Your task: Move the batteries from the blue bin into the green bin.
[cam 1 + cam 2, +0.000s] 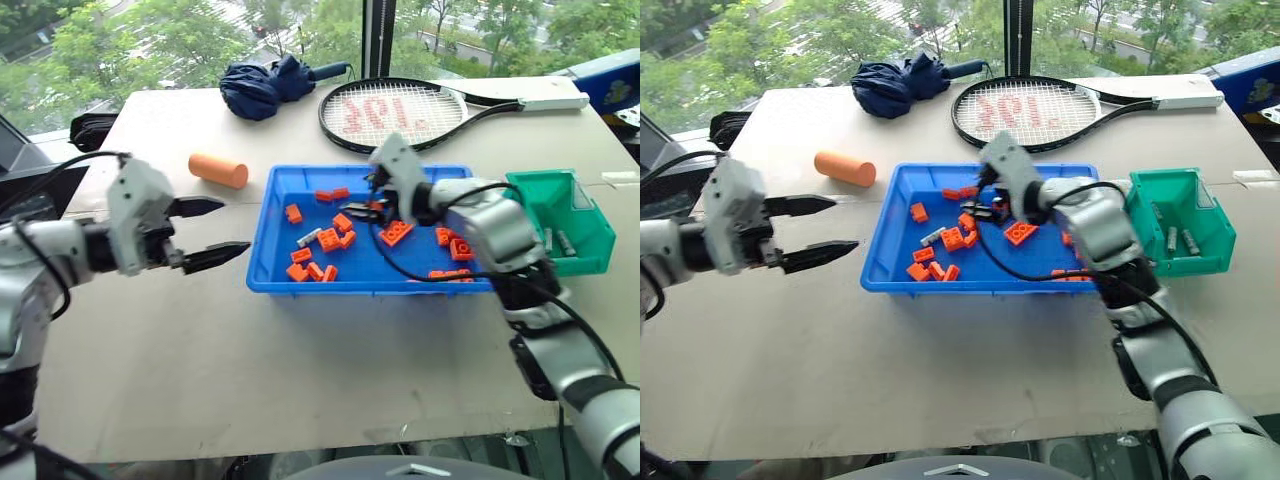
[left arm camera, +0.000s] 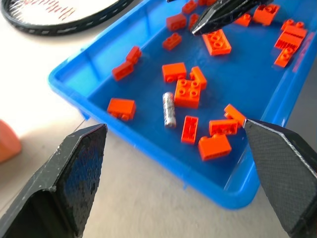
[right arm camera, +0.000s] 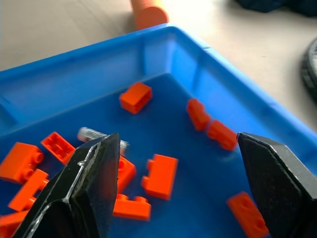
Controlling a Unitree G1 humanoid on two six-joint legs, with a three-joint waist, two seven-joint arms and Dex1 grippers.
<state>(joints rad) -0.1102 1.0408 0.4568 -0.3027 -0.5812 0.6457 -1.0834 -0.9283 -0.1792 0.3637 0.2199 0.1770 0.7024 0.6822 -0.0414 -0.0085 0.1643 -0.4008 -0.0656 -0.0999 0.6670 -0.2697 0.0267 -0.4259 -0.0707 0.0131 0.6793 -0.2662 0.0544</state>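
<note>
The battery lies uncovered beside the orange bricks. My right gripper should keep its fingers open and keep going toward the battery until they are on both sides of its body.
The blue bin sits mid-table and holds several orange toy bricks and one grey-silver battery, which lies flat among them. At its right end stands the green bin with three batteries inside. My right gripper hovers open over the far middle of the blue bin, and its fingers stand wide apart above the bricks. My left gripper hangs open just outside the blue bin's left wall and points toward it.
An orange cylinder lies on the table left of the blue bin. A folded dark umbrella and a tennis racket lie at the far edge by the window. Bare tabletop stretches in front of both bins.
</note>
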